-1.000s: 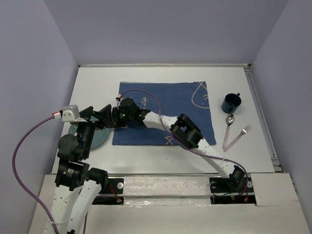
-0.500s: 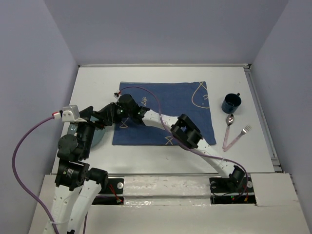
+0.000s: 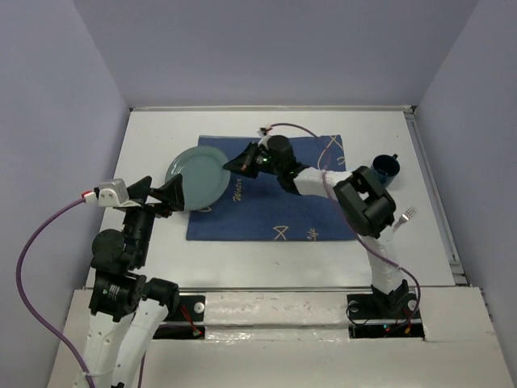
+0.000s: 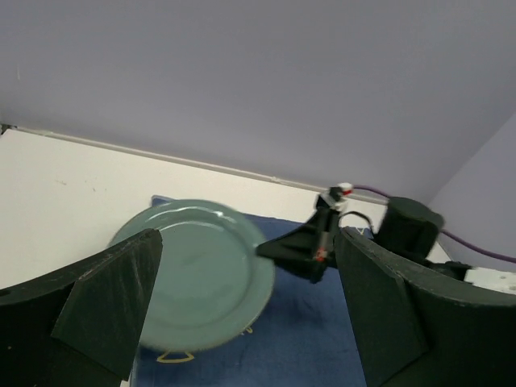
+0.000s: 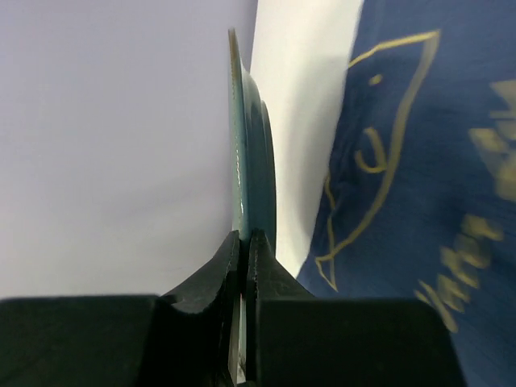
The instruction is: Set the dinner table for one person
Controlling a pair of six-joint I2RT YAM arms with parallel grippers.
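Note:
I should carry on with my right gripper pinched on the pale green plate's rim (image 3: 225, 175) and carry on carrying the plate to the mat's middle (image 3: 271, 197), which is clear, until the plate lies flat.
A pale green plate (image 3: 196, 179) hangs tilted over the far left corner of the dark blue mat (image 3: 291, 202) on the dinner table (image 3: 153, 129). My right gripper (image 3: 232, 165) is shut on the plate's right rim. In the right wrist view the plate (image 5: 244, 153) shows edge-on, pinched between the fingertips (image 5: 244, 242). My left gripper (image 3: 158, 192) stands wide open just near-left of the plate, touching nothing. The left wrist view looks between both fingers (image 4: 109, 302) at the plate (image 4: 197, 282) and the right gripper (image 4: 282, 248).
A dark blue mug (image 3: 383, 170) stands right of the mat, with a pink-handled fork (image 3: 406, 216) just in front of it. The right arm's elbow (image 3: 367, 202) hangs over the mat's right edge. Walls close in the table on three sides.
The right gripper closed on the plate's rim, lifted it off the table left of the mat and carried it back and right. The left gripper stayed open, hardly moving.

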